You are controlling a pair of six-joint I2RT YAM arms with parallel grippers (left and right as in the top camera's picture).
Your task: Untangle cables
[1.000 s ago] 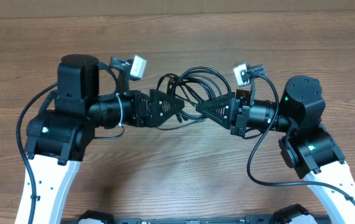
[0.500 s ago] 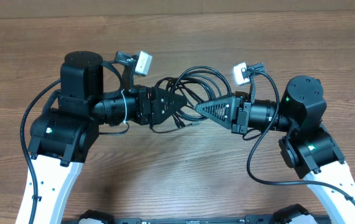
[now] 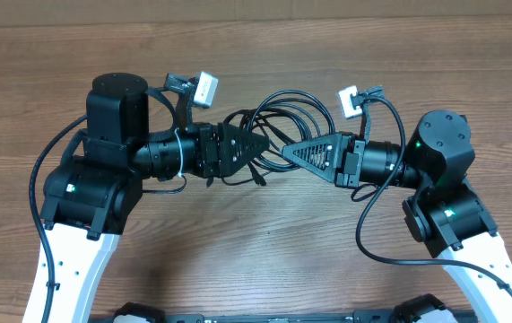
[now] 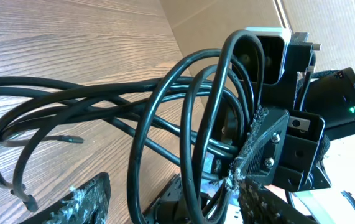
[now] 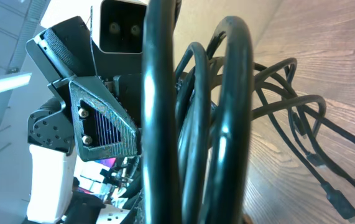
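Observation:
The robot's right gripper should open and move away while its left gripper swings the bundle (image 3: 257, 118) loose, because the cables' loops (image 3: 302, 106) are bunched up between both grippers.
The cables (image 3: 284, 109) are a tangle of thin black cords bunched between my two grippers at the table's middle. Loose plug ends (image 3: 257, 177) trail toward the front. My left gripper (image 3: 256, 146) points right into the bundle. In the left wrist view its fingers (image 4: 81, 202) stand apart with several cable loops (image 4: 165, 124) between them, and bare wood shows beside the left finger. My right gripper (image 3: 289, 152) points left, shut on strands of the cables (image 4: 230, 177). Thick loops (image 5: 233, 112) fill the right wrist view and hide its own fingers.
The wooden table (image 3: 256, 242) carries only the cables and both arms. Thicker black arm wires loop beside the left base (image 3: 36, 175) and the right base (image 3: 363, 233). The left wrist camera (image 3: 203, 87) and right wrist camera (image 3: 349, 99) sit close to the bundle.
My left gripper's fingers have narrowed around the loops and it has shifted slightly right and back. The right gripper has lifted its strands a little.

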